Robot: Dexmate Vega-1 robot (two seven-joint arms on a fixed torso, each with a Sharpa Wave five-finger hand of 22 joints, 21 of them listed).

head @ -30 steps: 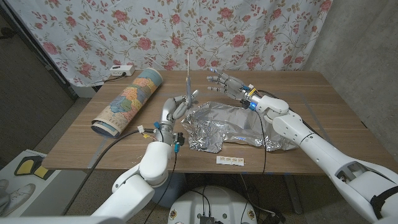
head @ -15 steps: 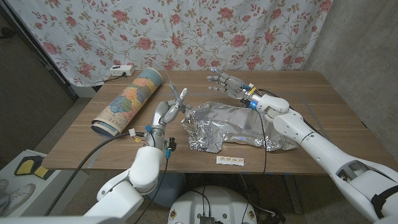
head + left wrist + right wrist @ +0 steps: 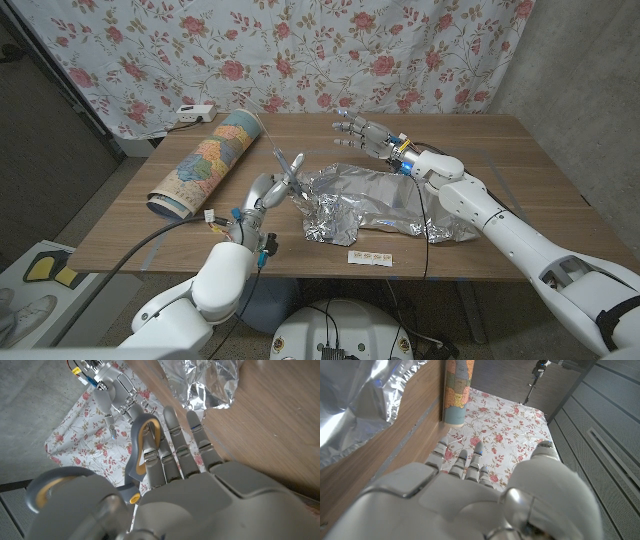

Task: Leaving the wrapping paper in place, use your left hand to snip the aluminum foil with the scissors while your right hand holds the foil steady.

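Note:
I expect the smooth part of the aluminum foil (image 3: pixel 392 196) to trail along when I lift the foil's far edge, because the aluminum foil's crumpled end (image 3: pixel 330 208) runs unbroken into it.
My left hand (image 3: pixel 262 190) grips the grey-handled scissors (image 3: pixel 285 165) just left of the crumpled aluminum foil (image 3: pixel 385 205); the blades slant up and to the left. In the left wrist view my fingers (image 3: pixel 182 455) pass through the yellow-lined scissors handle (image 3: pixel 145 445), with the foil (image 3: pixel 205 380) beyond them. My right hand (image 3: pixel 362 131) hovers open behind the foil's far edge, fingers spread, touching nothing. The right wrist view shows that hand (image 3: pixel 465 495) over the table, with the foil (image 3: pixel 360 400) to one side. The map-printed wrapping paper roll (image 3: pixel 205 160) lies at the table's left.
A white power strip (image 3: pixel 195 113) sits at the table's far left corner. A small white label strip (image 3: pixel 370 258) lies near the front edge. A floral curtain (image 3: pixel 330 50) hangs behind the table (image 3: pixel 520 170).
My left hand has drawn back toward the front left with the scissors, which tipped from upright to leaning left. The right hand has stayed about where it was.

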